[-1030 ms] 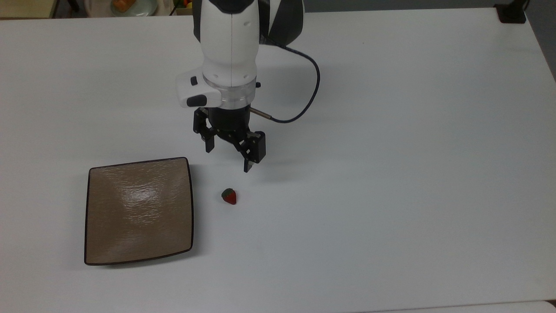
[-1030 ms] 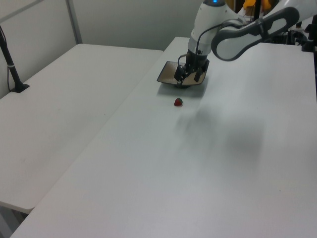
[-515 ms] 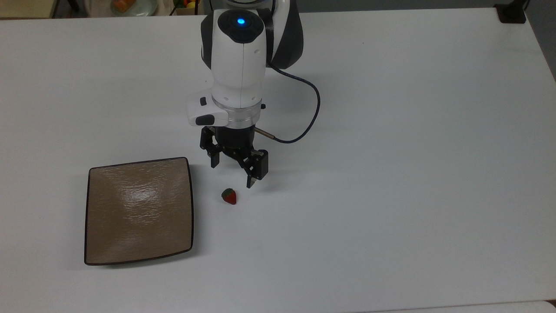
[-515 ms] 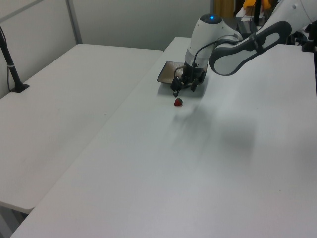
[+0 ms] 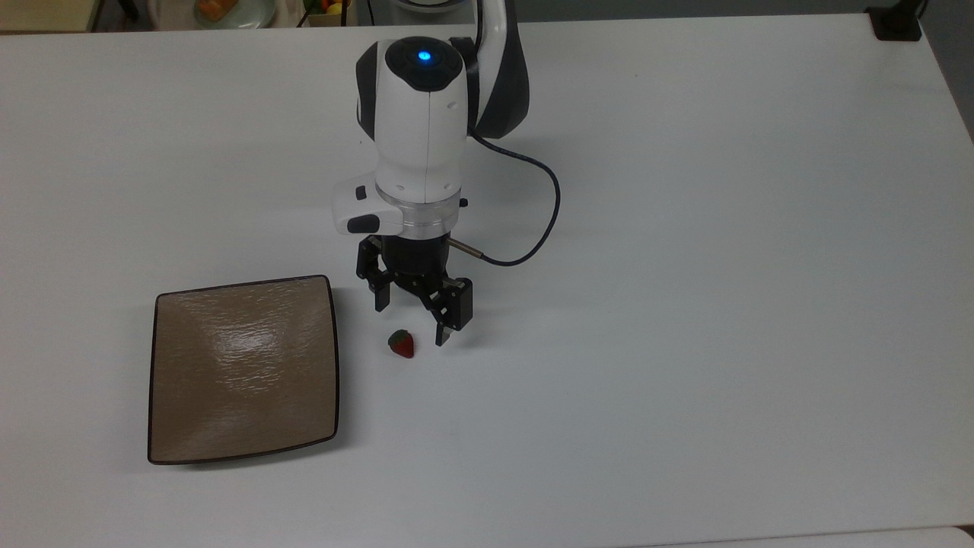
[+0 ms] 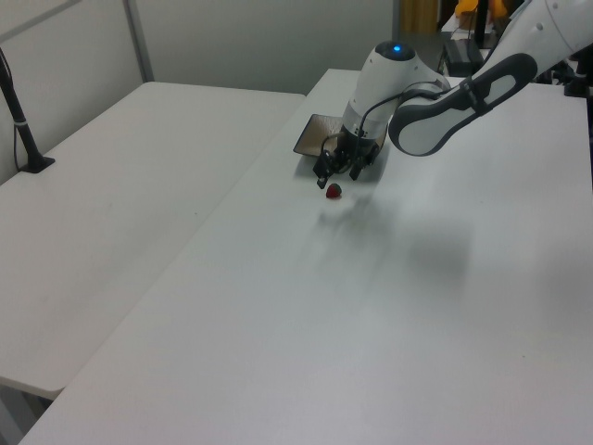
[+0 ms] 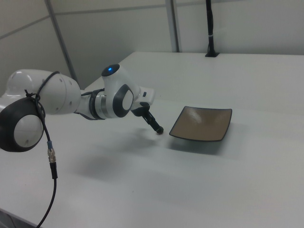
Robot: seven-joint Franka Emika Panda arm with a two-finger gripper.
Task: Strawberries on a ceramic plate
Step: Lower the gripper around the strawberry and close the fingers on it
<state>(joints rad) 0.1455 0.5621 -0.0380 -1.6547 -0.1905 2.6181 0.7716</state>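
The strawberry point(image 6: 334, 191) will roll a bit and come to rest inside the plate when I put it down, because the ceramic plate's rim point(image 6: 304, 135) curves up.
A small red strawberry point(image 5: 402, 343) with a green cap lies on the white table, just right of the square tan-brown ceramic plate point(image 5: 243, 369) in the top view. My gripper point(image 5: 409, 325) hangs open just behind the berry. One fingertip sits above and left of it, the other close to its right side, neither touching. In the left view the strawberry point(image 6: 334, 191) lies just below the gripper point(image 6: 335, 176), in front of the plate point(image 6: 313, 137). In the right view the gripper point(image 7: 156, 128) points down to the left of the plate point(image 7: 202, 122).
A round pale dish point(image 5: 228, 9) with orange food sits beyond the table's far edge. A dark cable point(image 5: 540, 190) loops from the wrist to the top view's right. A black mount point(image 5: 894, 23) stands at the far right corner. A second table point(image 6: 111, 213) adjoins in the left view.
The arm has moved down the top view toward the strawberry, bringing the open fingers from well above it to either side of it. The strawberry and plate have stayed put.
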